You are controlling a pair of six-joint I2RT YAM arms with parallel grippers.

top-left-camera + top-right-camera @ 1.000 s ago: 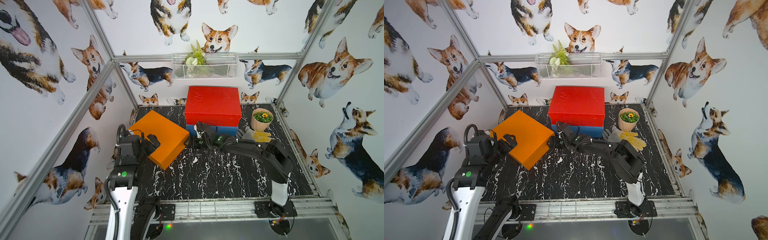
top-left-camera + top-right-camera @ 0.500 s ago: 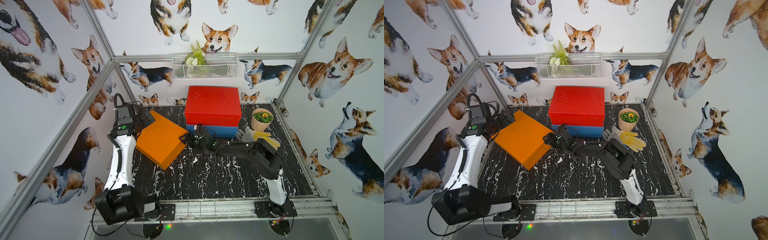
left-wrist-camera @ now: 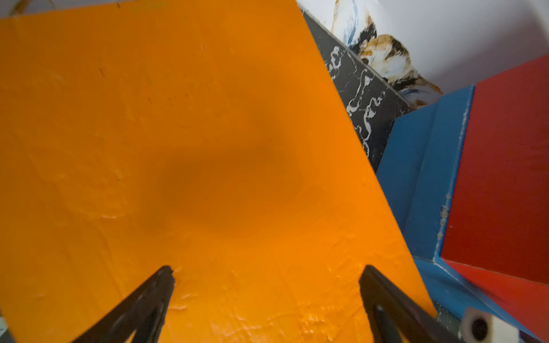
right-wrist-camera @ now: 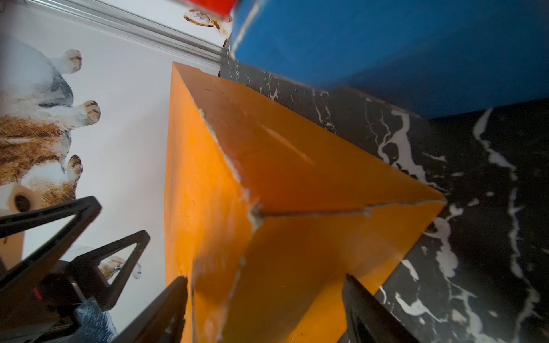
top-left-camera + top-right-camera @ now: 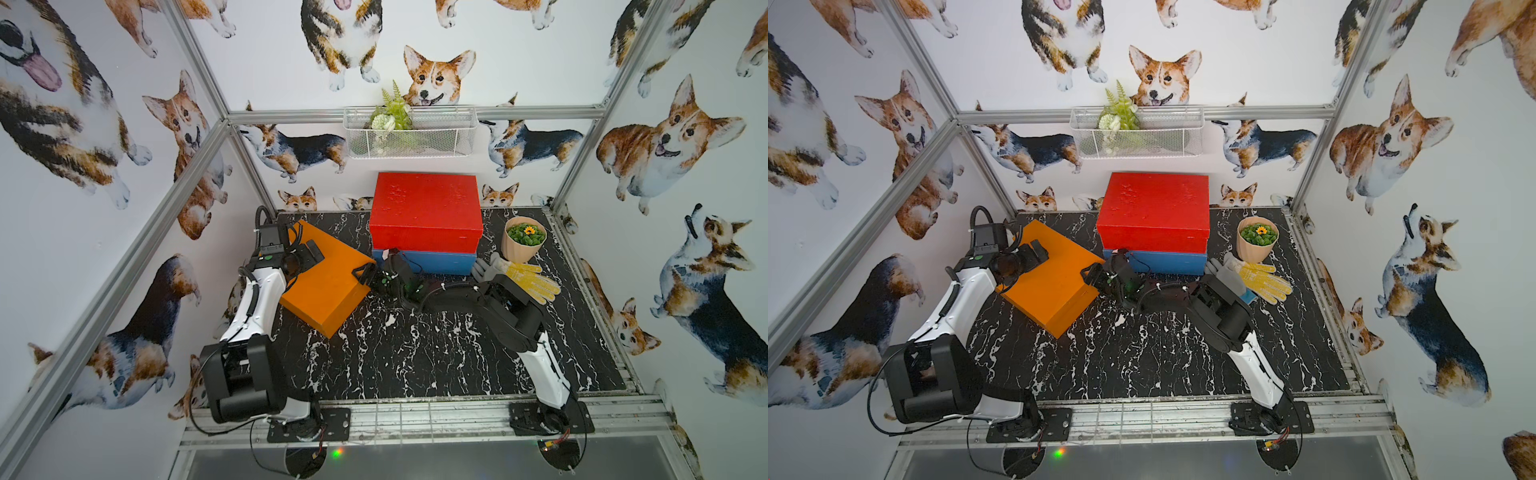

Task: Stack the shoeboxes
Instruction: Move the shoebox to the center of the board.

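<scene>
The orange shoebox (image 5: pixel 330 281) sits at an angle to the stack, so the robot's left gripper should first move back from the orange shoebox's lid to its wall-side edge (image 5: pixel 285 296) and turn the shoebox square.
The orange shoebox (image 5: pixel 332 282) (image 5: pixel 1054 278) lies skewed at the left of the table. At the back, the red shoebox (image 5: pixel 426 212) (image 5: pixel 1154 212) sits on the blue shoebox (image 5: pixel 440 262) (image 5: pixel 1167 262). My left gripper (image 5: pixel 309 254) (image 3: pixel 267 268) is open just above the orange lid (image 3: pixel 178 133), holding nothing. My right gripper (image 5: pixel 368 272) (image 4: pixel 265 278) is open, rolled on its side. Its jaws straddle the orange box's right corner (image 4: pixel 282 166), one above the lid and one low by the table. The blue box (image 4: pixel 386 44) is close behind that corner.
A beige flower pot (image 5: pixel 523 245) stands at the back right, with yellow gloves (image 5: pixel 530 278) and a grey glove (image 5: pixel 486 268) in front of it, next to the right arm. A wire basket (image 5: pixel 409 133) hangs on the back wall. Walls enclose three sides.
My left arm swung from the near side of the orange box down over its far-left part. My right gripper slid left until its jaws came around the box's right corner. The boxes stayed put.
</scene>
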